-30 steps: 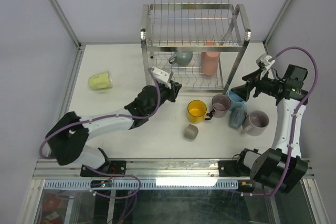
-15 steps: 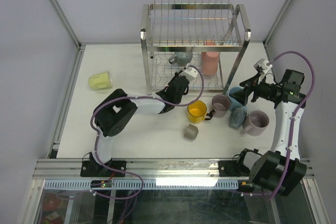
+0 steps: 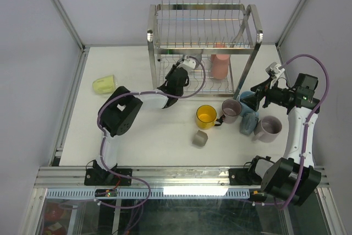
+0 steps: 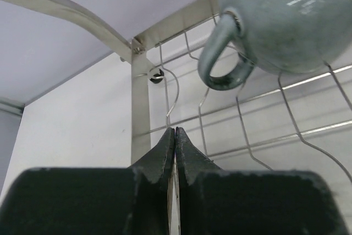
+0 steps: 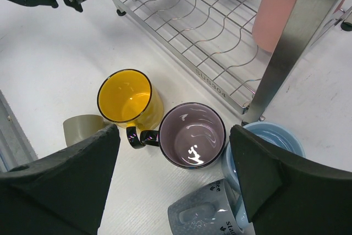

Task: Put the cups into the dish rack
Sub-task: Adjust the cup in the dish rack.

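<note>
My left gripper should open its fingers, now closed short of the grey-blue mug's handle [image 4: 213, 54], then grip that handle and move the grey-blue mug toward the pink mug [image 3: 220, 67].
The steel dish rack [image 3: 150, 36] stands at the back of the table. A grey-blue mug [image 3: 193, 59] and a pink mug [image 3: 219, 65] sit on its lower tier. My left gripper [image 3: 185, 67] is shut and empty, reaching into the lower tier just short of the grey-blue mug [image 4: 280, 20]. My right gripper [image 3: 254, 96] is open and empty above the mauve mug [image 5: 192, 135] and the light blue mug [image 5: 275, 142]. A yellow mug [image 3: 205, 116], a grey mug on its side [image 3: 248, 124], a small grey-beige cup [image 3: 199, 138] and another mauve mug [image 3: 268, 128] stand nearby.
A pale green mug [image 3: 104, 85] lies on its side at the far left of the white table. The rack's right front leg [image 5: 308, 31] stands close beside the light blue mug. The enclosure's frame posts run along both sides.
My left arm has swung from the table in front of the rack down into its lower tier, toward the grey-blue mug. My right gripper has shifted slightly down and left.
</note>
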`<state>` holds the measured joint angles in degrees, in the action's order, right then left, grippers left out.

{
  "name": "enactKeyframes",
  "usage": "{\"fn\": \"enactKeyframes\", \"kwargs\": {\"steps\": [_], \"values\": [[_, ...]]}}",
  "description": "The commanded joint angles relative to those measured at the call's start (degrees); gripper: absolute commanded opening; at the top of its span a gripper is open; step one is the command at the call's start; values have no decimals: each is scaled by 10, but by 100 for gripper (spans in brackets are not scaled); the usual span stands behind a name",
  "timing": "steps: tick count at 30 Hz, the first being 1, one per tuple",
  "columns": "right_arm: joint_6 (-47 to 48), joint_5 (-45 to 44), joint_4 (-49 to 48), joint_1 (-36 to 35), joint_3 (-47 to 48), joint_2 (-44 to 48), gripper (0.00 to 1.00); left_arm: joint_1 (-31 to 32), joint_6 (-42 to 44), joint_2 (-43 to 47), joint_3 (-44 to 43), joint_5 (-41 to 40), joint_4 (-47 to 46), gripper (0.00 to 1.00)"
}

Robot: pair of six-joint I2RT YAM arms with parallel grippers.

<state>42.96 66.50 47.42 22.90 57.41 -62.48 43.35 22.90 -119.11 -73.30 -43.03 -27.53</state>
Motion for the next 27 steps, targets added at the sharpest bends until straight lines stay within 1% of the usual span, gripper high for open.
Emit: {"fn": "enactKeyframes", "kwargs": {"steps": [1,8,13,16,21,27], "values": [[-5,16,-15,2,2,3,84,-16,-22,-9,-42,4,8,0],[-5,15,-16,2,2,5,84,-29,-17,-48,-107,9,23,0],[-4,17,-15,2,2,5,84,-37,-23,-60,-127,26,35,0],[-3,18,-15,2,2,5,84,-45,-40,-57,-129,65,50,0],[-2,19,-13,2,1,5,84,-57,-71,-54,-130,161,66,0],[-1,18,-12,2,1,5,84,-60,-90,-60,-142,232,76,0]]}}
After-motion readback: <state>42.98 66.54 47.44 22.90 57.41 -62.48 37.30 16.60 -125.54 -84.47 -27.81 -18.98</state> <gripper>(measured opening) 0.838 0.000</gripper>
